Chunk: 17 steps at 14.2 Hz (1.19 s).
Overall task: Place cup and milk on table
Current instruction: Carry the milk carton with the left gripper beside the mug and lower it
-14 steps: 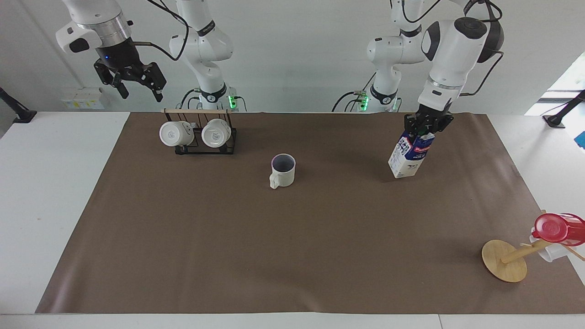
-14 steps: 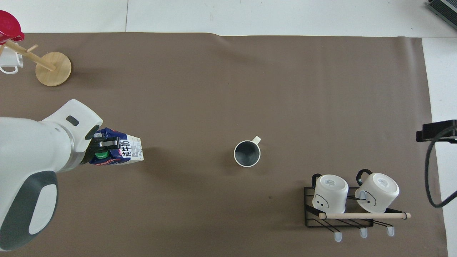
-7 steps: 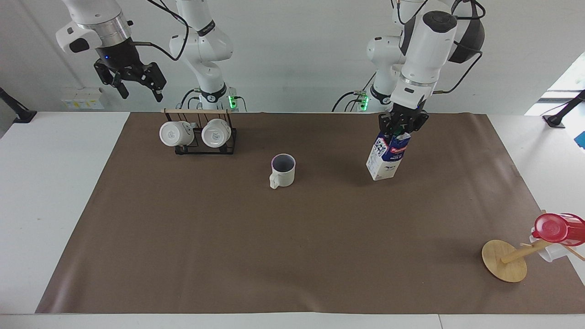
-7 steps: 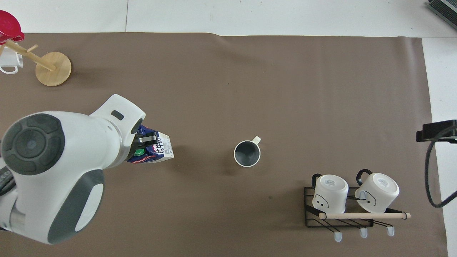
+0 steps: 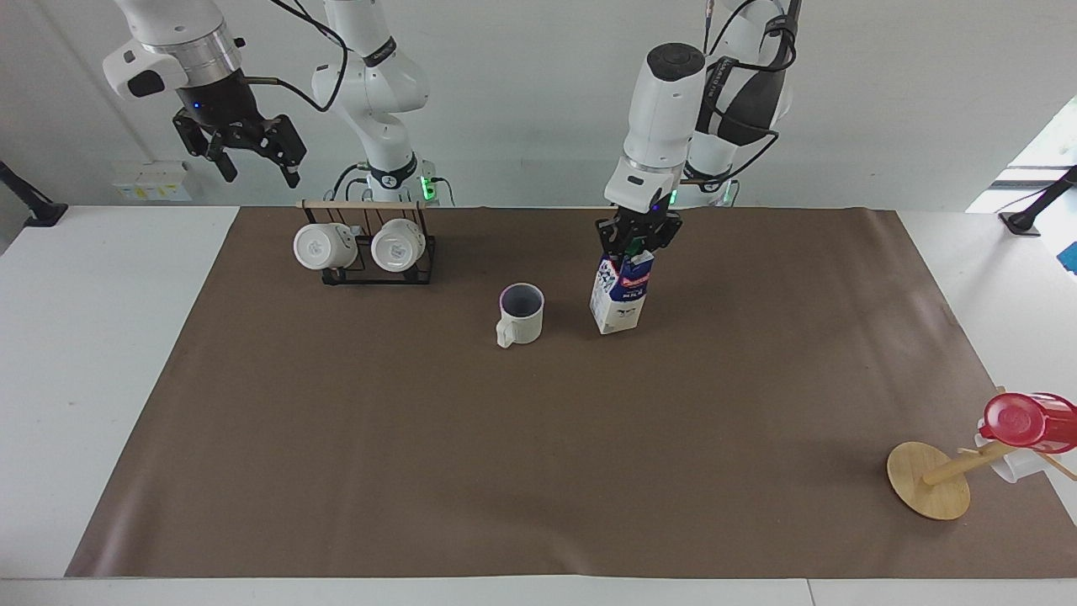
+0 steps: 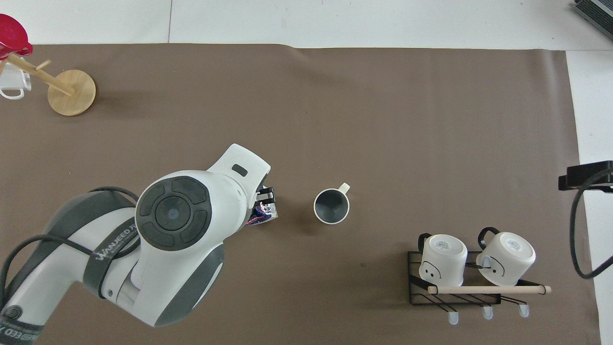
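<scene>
The robot's left gripper has the milk base down (image 5: 618,316) above open sheet (image 5: 593,349) next to the cup, so it should go on lowering the milk until the milk's base stands flat, and then let go.
The cup (image 5: 520,313), a cream mug with a dark inside, stands upright on the brown sheet of the table (image 5: 538,471); it also shows in the overhead view (image 6: 331,206). My left gripper (image 5: 636,242) is shut on the gabled top of the milk (image 5: 621,296), a blue-and-white carton beside the cup toward the left arm's end. The carton tilts slightly, its base at or just above the sheet. In the overhead view the left arm hides most of the milk (image 6: 264,214). My right gripper (image 5: 257,167) waits open and empty, high over the mug rack.
A black wire rack (image 5: 366,271) holds two white mugs near the right arm's base. An upright wooden mug tree on a round disc (image 5: 925,480) carries a red cup (image 5: 1022,419) at the left arm's end, farther from the robots.
My left gripper has carried the milk sideways toward the cup, from the left arm's end to right beside it. The carton stands straighter. The right arm has not moved.
</scene>
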Tool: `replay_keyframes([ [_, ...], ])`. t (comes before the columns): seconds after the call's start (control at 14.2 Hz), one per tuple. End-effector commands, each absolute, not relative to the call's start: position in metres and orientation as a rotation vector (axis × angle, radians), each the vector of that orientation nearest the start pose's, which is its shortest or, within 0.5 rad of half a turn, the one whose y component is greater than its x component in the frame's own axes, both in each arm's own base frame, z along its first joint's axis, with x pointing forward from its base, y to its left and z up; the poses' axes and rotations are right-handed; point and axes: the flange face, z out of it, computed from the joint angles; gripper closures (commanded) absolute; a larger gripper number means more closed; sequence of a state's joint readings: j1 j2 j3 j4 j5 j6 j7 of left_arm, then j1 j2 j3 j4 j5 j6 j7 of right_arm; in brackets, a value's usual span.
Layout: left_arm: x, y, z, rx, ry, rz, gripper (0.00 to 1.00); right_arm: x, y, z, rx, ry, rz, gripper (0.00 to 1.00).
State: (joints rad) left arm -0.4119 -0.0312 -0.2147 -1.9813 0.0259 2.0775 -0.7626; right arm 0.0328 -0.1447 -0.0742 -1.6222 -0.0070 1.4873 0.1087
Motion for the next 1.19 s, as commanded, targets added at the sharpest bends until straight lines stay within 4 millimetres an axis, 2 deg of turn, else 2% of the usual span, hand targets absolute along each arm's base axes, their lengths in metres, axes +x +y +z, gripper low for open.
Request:
replay_keyframes([
  [0.0,0.46,-0.345,0.483,-3.174,-0.162,-0.242,0.54,0.494,-0.023,0.669,-3.123,0.246,-0.001,0.0],
  [0.42,0.465,-0.349,0.473,-3.175,-0.19,-0.268,0.54,0.494,-0.023,0.669,-3.123,0.246,-0.001,0.0],
  [0.56,0.46,-0.356,0.471,-3.171,-0.179,-0.27,0.54,0.494,-0.023,0.669,-3.123,0.246,-0.001,0.0],
  [0.63,0.46,-0.36,0.464,-3.165,-0.188,-0.259,0.54,0.494,-0.023,0.669,-3.123,0.246,-0.001,0.0],
  [1.12,0.457,-0.368,0.455,-3.137,-0.126,-0.285,0.54,0.494,-0.023,0.669,-3.123,0.246,-0.001,0.0],
])
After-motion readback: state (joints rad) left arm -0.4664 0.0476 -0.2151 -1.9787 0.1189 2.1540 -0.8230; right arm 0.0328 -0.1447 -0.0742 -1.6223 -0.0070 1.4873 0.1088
